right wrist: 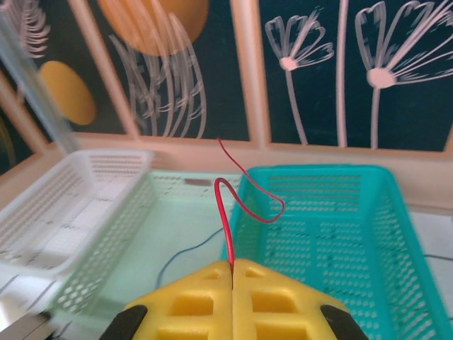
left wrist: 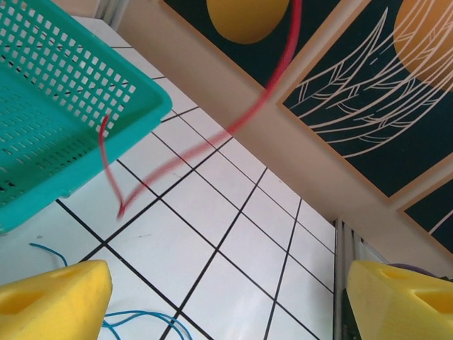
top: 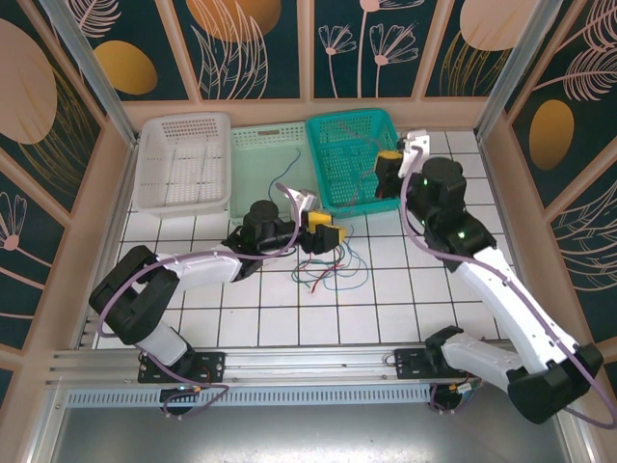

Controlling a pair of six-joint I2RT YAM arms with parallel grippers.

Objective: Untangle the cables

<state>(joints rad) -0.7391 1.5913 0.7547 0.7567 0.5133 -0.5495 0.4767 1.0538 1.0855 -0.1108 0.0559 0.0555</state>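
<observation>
My right gripper keeps moving over the basket's bottom and lets go there, as the red cable hangs free of the tangle, over the teal basket.
My right gripper is shut on a thin red cable, which rises from between the yellow pads and loops over the teal basket. In the top view this gripper hangs above that basket's right part. My left gripper sits low over the table just in front of the teal basket, open, and its yellow fingers stand wide apart with tiles and a loose blue cable between them. The red cable hangs blurred in the air ahead of it. Loose green, red and blue cables lie tangled on the tiles below it.
Three baskets line the back: white, light green holding a blue cable, and teal. A blue cable lies by the left finger. Walls close in the table on three sides.
</observation>
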